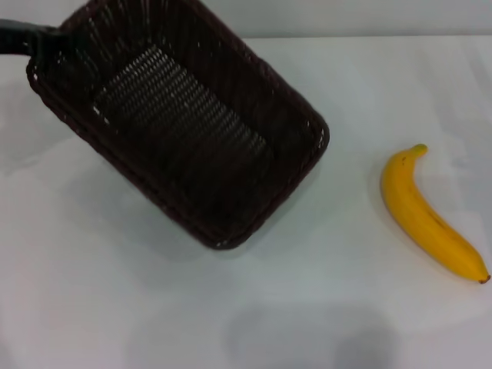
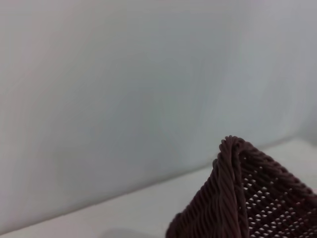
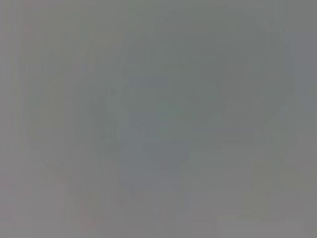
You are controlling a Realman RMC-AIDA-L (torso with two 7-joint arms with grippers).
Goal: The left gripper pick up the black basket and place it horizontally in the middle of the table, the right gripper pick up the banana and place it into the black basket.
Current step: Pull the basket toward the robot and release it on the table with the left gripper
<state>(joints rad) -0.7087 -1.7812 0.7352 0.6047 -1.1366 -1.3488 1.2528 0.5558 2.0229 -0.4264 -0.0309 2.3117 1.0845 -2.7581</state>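
The black basket [image 1: 181, 127] slants across the table from the robot's left gripper, so the robot should first turn it parallel to the table's far edge and then lower it in the middle.
The black basket [image 1: 181, 127] lies diagonally across the upper left of the white table [image 1: 254, 307], its open side facing up. It looks raised, with a soft shadow along its near edge. My left gripper [image 1: 34, 40] shows only as a black piece at the basket's far left corner, closed on the rim there. A corner of the basket's rim also shows in the left wrist view [image 2: 233, 193]. The yellow banana [image 1: 427, 215] lies on the table to the right, apart from the basket, stem end pointing away. My right gripper is out of view.
A pale wall [image 2: 124, 89] stands behind the table's far edge. The right wrist view shows only a flat grey surface. Bare white table lies between the basket and the banana and in front of both.
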